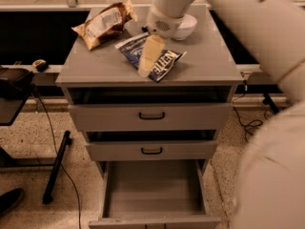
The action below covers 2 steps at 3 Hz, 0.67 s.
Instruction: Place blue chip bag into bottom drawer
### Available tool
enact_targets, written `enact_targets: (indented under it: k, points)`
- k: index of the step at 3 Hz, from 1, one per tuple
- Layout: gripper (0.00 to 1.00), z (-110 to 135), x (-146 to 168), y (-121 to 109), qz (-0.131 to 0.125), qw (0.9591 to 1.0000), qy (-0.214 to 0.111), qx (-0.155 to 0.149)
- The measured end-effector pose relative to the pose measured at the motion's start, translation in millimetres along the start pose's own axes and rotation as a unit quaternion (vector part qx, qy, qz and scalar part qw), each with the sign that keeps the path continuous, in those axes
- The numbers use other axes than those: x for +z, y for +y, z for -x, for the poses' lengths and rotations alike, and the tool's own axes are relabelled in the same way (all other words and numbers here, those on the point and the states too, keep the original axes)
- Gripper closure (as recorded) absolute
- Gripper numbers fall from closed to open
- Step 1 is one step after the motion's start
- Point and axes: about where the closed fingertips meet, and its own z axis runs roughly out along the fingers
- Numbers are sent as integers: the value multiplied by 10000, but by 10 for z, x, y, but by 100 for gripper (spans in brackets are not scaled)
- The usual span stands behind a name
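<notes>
The bag's crinkled ends (175, 59) reach out past my cream finger. I expect the blue chip bag (163, 67) to bunch up at the grip and sag around it as I lift.
The blue chip bag (157, 60) lies flat on top of the grey cabinet (100, 66), near the middle. My gripper (146, 63) hangs from the arm that comes in from the upper right, with its cream finger over the middle of the bag. The bottom drawer (152, 191) is pulled out at the foot of the cabinet, and its plain grey inside holds nothing.
A brown-and-tan snack bag (104, 23) lies at the back left of the cabinet top. A white bowl (187, 26) sits at the back, partly behind my wrist. The two upper drawers (151, 116) stand slightly open. A black stand (14, 92) and cables are on the left.
</notes>
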Motion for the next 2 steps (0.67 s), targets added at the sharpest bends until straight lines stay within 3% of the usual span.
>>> enact_targets:
  k: [1,2]
  points:
    - [0,98,699,-186,282,9985,192,433]
    - [18,-11,1115,-350,331,9938,377,988]
